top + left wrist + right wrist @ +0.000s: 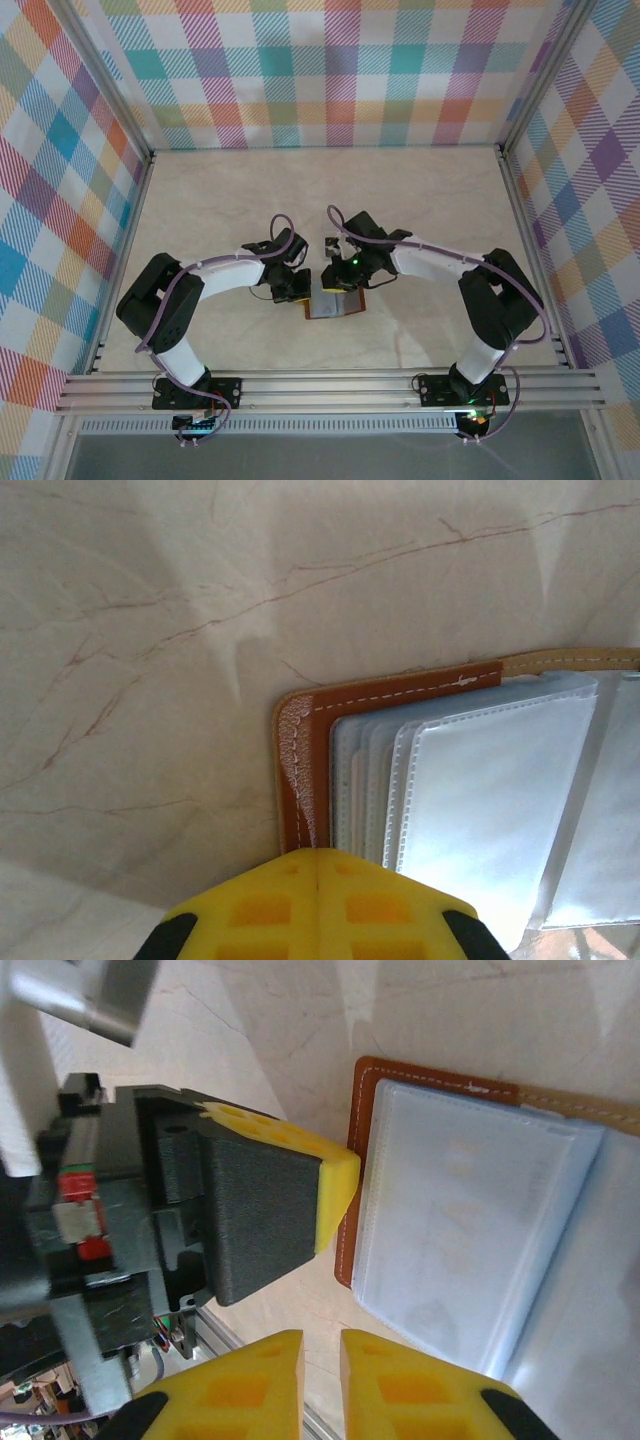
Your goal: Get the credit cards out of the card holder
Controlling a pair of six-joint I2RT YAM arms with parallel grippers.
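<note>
An empty pocket page (465, 1200) lies over the credit card. My right gripper should take hold of the page's free edge (362, 1275) and turn the page out of the way before it takes the card.
The card holder (338, 305) lies opened flat on the marble table between my two grippers. It is reddish-brown leather (300, 770) with a stack of pale grey-blue pockets (480, 800) and a tan strap (570, 660) at its far edge. The credit cards cannot be told apart from the pockets. My left gripper (318, 854) is shut, its yellow tips resting on the holder's brown left border (365, 1110); that fingertip (335, 1185) meets the leather edge. My right gripper (322, 1345) hovers just off the holder's near left corner, its fingers a narrow gap apart with nothing between them.
The left arm's black wrist body (150, 1210) sits close beside my right gripper. Aluminium rails (330, 385) run along the table's near edge. Plaid walls enclose the table on three sides, and bare marble (330, 190) stretches behind the holder.
</note>
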